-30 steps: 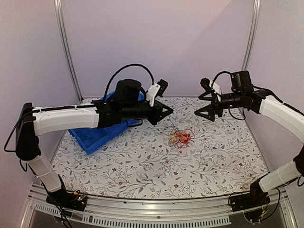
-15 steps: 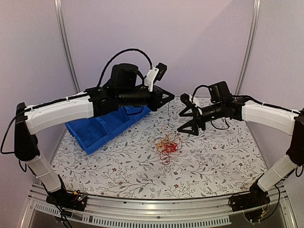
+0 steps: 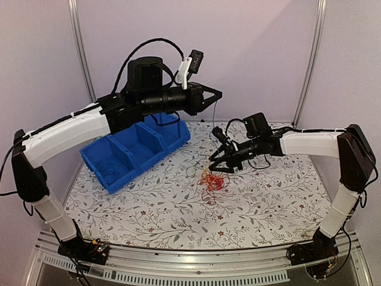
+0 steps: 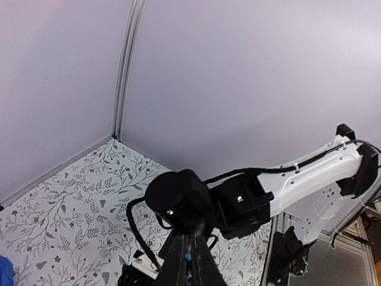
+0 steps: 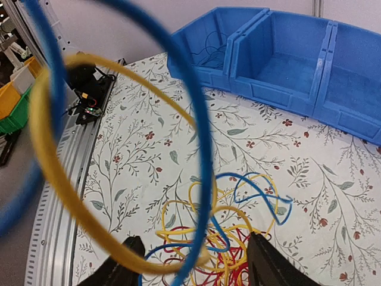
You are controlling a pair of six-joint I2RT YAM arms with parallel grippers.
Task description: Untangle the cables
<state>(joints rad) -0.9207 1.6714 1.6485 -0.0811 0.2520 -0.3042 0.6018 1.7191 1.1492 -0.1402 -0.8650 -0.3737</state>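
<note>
The blue cable in my left gripper goes into the tangle (image 3: 208, 170). My right gripper should take hold of the red loops (image 3: 212, 182) and pull them away while my left gripper pulls the other way.
The cables (image 3: 214, 179) lie as a tangle of red, yellow and blue loops on the floral table. My left gripper (image 3: 217, 93) is raised high above them, shut on a thin blue cable (image 3: 213, 122) that hangs down to the tangle. A bit of blue shows between its closed fingers in the left wrist view, where the left gripper (image 4: 189, 259) sits at the bottom edge. My right gripper (image 3: 215, 165) is low over the tangle, open. In the right wrist view the right gripper (image 5: 196, 262) straddles the cables (image 5: 238, 238), while a blue loop (image 5: 202, 137) and a yellow loop (image 5: 53, 173) rise close to the lens.
A blue bin (image 3: 137, 149) with several compartments stands at the back left of the table; the blue bin (image 5: 286, 65) holds a thin dark wire in one end compartment. The right arm (image 4: 309, 179) crosses beneath the left wrist. Walls close the back and sides.
The left gripper rose, lifting the blue cable. The right gripper swept left and down onto the tangle, its jaws narrowing a little. The tangle shifted slightly left.
</note>
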